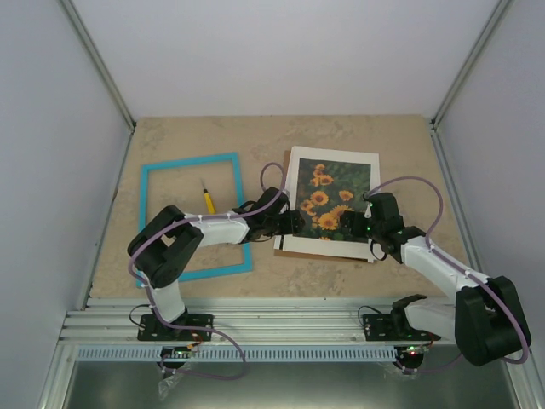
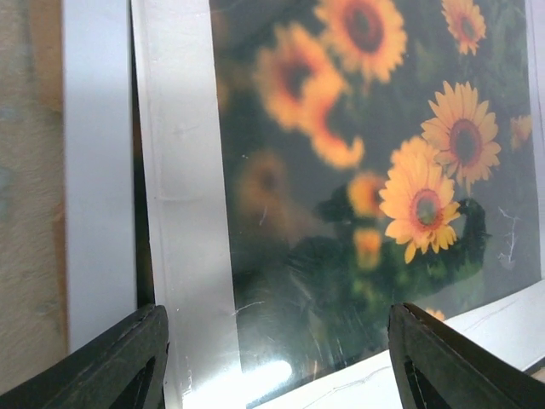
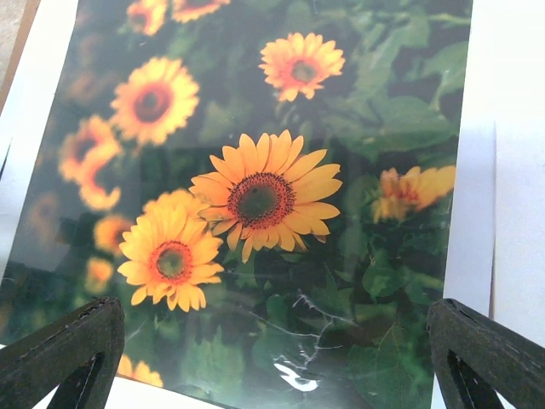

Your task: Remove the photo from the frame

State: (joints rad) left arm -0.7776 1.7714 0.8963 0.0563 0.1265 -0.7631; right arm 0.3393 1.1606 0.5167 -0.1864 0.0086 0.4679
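Note:
My left gripper needs to back off to the photo's white outer edge (image 2: 100, 187) and push the photo from there, because the gripper is now over the white mat (image 2: 187, 170), inside that edge.
The photo (image 1: 328, 183), sunflowers on dark green, lies face up on the table to the right of the frame, with a white mat (image 1: 336, 155) around it. The turquoise frame (image 1: 189, 161) lies flat at the left with a small yellow-handled tool inside it. My left gripper (image 1: 296, 224) hovers open over the photo's near left part; in the left wrist view the photo (image 2: 358, 170) and a mat strip (image 2: 183, 170) show between its fingers (image 2: 128, 358). My right gripper (image 1: 351, 223) stands open over the photo (image 3: 272, 170), its jaws wide apart and holding nothing.
A small yellow-handled tool (image 1: 208, 198) lies on the table inside the turquoise frame. A brown board edge (image 1: 324, 255) shows under the mat at its near side. Pale walls close in the table on the left, right and back.

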